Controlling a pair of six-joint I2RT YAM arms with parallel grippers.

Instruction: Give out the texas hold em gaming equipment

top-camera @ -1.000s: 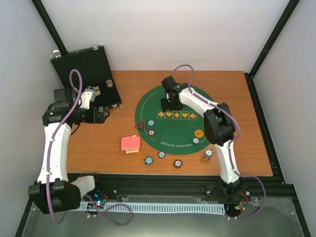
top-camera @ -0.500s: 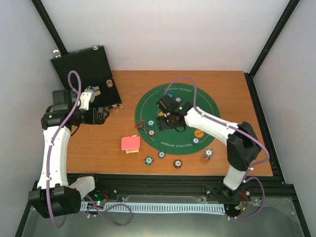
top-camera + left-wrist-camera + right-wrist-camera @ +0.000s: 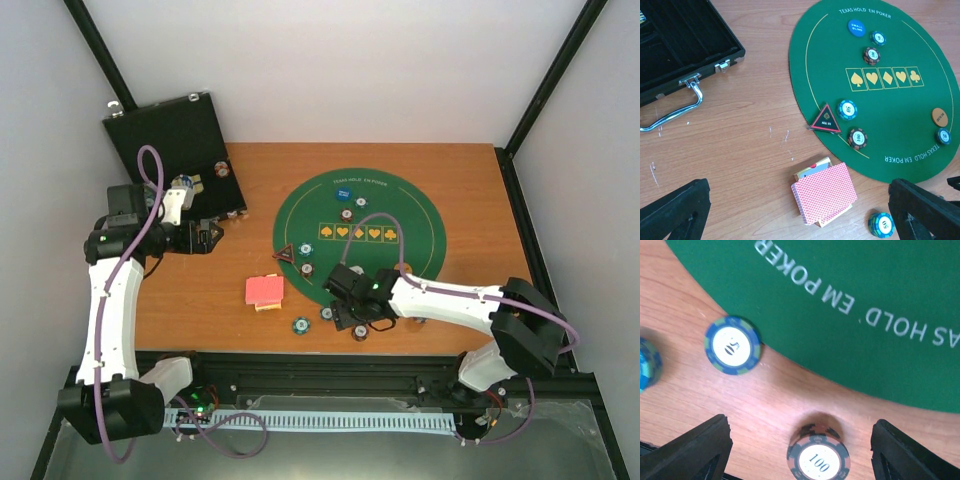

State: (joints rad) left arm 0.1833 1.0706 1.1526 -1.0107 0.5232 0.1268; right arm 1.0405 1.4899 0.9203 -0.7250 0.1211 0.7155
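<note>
My right gripper should keep going down toward the brown chip point(image 3: 360, 332) until the fingers are on either side of its rim point(image 3: 818, 441), because the chip is clear of the teal chip and fits between my open fingers.
My right gripper point(image 3: 353, 312) is open and hangs low over the table's near edge. In the right wrist view point(image 3: 800, 455) a brown 100 chip point(image 3: 818, 456) stands between its fingers point(image 3: 690, 450), untouched. A teal 50 chip point(image 3: 732, 345) lies beside the green mat point(image 3: 850, 295). My left gripper point(image 3: 208, 237) is open and empty. Its wrist view point(image 3: 800, 220) looks down on the red-backed cards point(image 3: 824, 193), the dark triangular marker point(image 3: 825, 120), a teal chip point(image 3: 847, 110), a brown chip point(image 3: 858, 138), the blue button point(image 3: 857, 27) and the orange button point(image 3: 939, 117).
An open black case point(image 3: 180, 135) stands at the back left, its handle point(image 3: 670, 112) toward the table's near edge. The green mat point(image 3: 400, 195) fills the table's middle. Another teal chip point(image 3: 300, 325) lies by the near edge, and the cards point(image 3: 264, 290) lie left of the mat.
My right arm has swung from the mat's far side down to the near edge, over the brown chip. The left arm has barely moved.
</note>
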